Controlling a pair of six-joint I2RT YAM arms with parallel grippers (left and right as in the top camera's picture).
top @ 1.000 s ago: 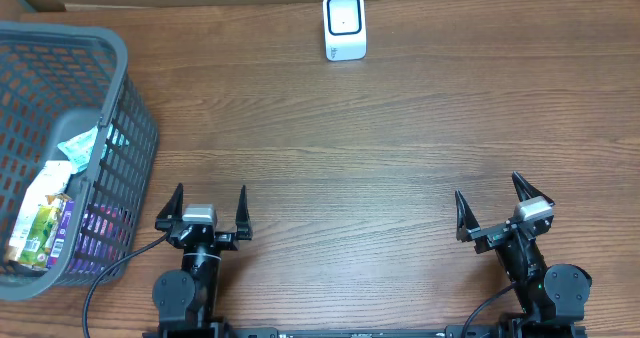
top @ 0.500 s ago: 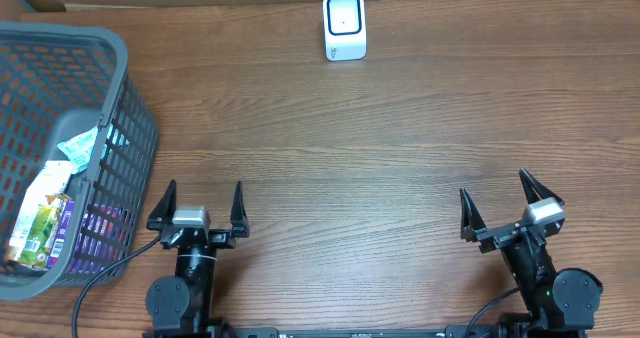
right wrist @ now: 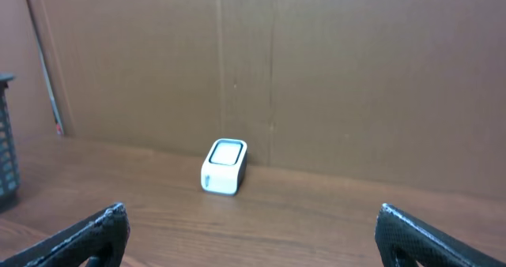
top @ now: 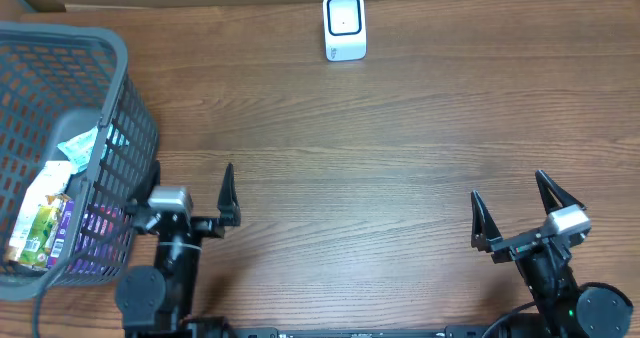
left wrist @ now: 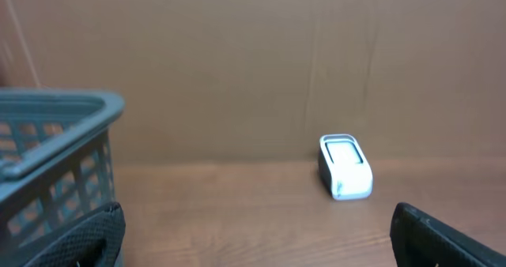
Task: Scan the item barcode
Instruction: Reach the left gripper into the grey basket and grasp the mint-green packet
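The robot's left gripper is raised but still outside the basket (top: pixel 130 143), and the pale blue packet (top: pixel 80 149) lies inside, so next the gripper goes up over the basket's rim and reaches down inside.
The white barcode scanner (top: pixel 345 26) stands upright at the far middle of the wooden table, also in the left wrist view (left wrist: pixel 345 167) and the right wrist view (right wrist: pixel 224 167). Several packaged items lie in the grey basket (top: pixel 128 68) at the left: a green and white packet (top: pixel 38 218), a pale blue one (top: pixel 80 143) and a purple one (top: pixel 100 223). My left gripper (top: pixel 183 190) is open and empty at the near left, right beside the basket wall. My right gripper (top: pixel 508 188) is open and empty at the near right. Barcodes are too small to see.
The basket's rim (left wrist: pixel 55 109) fills the left of the left wrist view, close to the left finger. A brown cardboard wall (right wrist: pixel 316 77) backs the table behind the scanner. Bare wood lies between both grippers and the scanner.
The left gripper has shifted left and risen, still pointing forward. The right gripper has drifted right and risen. Both stayed open.
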